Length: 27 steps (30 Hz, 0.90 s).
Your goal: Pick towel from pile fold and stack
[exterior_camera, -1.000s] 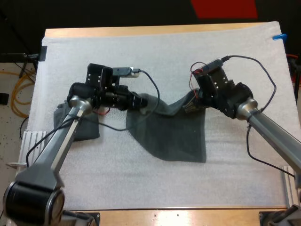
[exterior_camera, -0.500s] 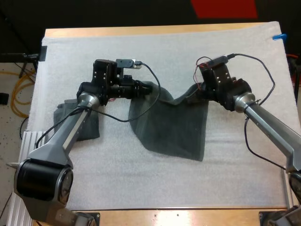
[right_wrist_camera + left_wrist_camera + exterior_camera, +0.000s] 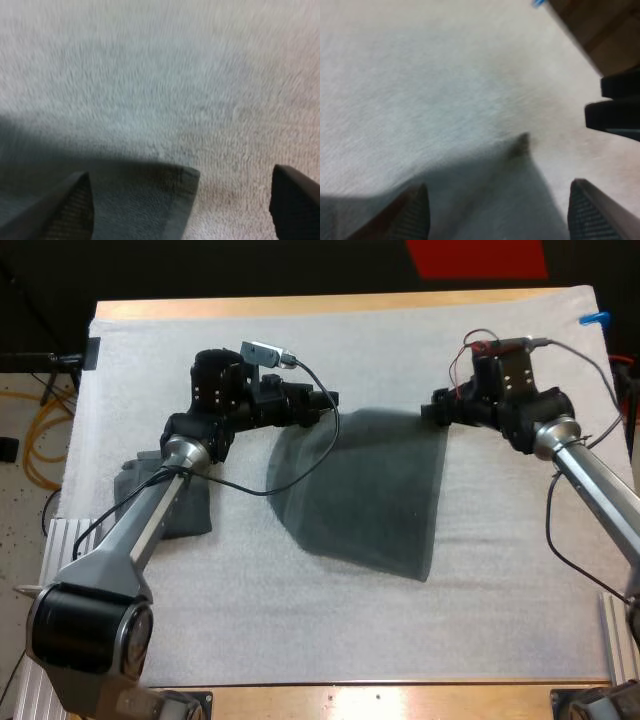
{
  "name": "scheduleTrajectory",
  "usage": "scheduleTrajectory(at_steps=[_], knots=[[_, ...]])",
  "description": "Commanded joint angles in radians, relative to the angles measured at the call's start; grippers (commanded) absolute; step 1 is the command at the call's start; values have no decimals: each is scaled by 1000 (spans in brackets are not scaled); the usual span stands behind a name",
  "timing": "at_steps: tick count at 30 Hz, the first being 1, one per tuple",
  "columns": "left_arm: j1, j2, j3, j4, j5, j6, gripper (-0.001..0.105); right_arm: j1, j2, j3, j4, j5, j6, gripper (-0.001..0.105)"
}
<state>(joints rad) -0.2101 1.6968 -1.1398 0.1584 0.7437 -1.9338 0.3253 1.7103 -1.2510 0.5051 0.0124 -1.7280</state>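
Observation:
The towel (image 3: 368, 492) ends in a rounded slant on its near side (image 3: 292, 532), so a hidden corner should unfold when I pull.
A dark grey-green towel (image 3: 365, 490) lies spread flat on the middle of the white mat. My left gripper (image 3: 328, 402) hovers at its far left corner, my right gripper (image 3: 433, 415) at its far right corner. In the left wrist view the left gripper (image 3: 497, 185) stands open, and a towel corner (image 3: 521, 145) lies loose on the mat farther off, beside the right gripper. The right gripper (image 3: 180, 172) is open too, with the other towel corner (image 3: 175, 187) lying free between its fingers (image 3: 75, 202). A second folded towel (image 3: 185, 512) sits under my left arm.
The white mat (image 3: 300, 625) covers the wooden table; bare mat lies in front of and beyond the spread towel. The far table edge (image 3: 330, 303) runs behind both grippers. The other arm's dark gripper (image 3: 615, 107) is beside the towel's far corner in the left wrist view.
Both grippers carried the towel's corners away from me and slightly to the right, then opened and let the corners drop onto the mat.

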Motion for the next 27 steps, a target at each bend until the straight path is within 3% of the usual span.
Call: scheduleTrajectory(at_steps=[1,5,8,12,15,22,27], knots=[[-1,-27,-20,0,23,-7,58,1,-49,-13,1,-12,-2,67],[-1,-82,-26,37,-27,44,58,1,-125,-13,46,-12,-2,67],[-1,-160,-26,114,-126,151,58,1,-196,-13,113,-12,-2,67],[-1,-287,-26,306,-255,310,58,1,-288,-13,214,-12,-2,67],[-1,-373,-26,436,-322,370,58,11,-349,-13,293,-19,5,67],[-1,-549,-26,705,-344,396,58,64,-468,-13,475,-12,11,67],[-1,-633,-26,884,-344,396,58,126,-554,34,513,-12,75,67]])
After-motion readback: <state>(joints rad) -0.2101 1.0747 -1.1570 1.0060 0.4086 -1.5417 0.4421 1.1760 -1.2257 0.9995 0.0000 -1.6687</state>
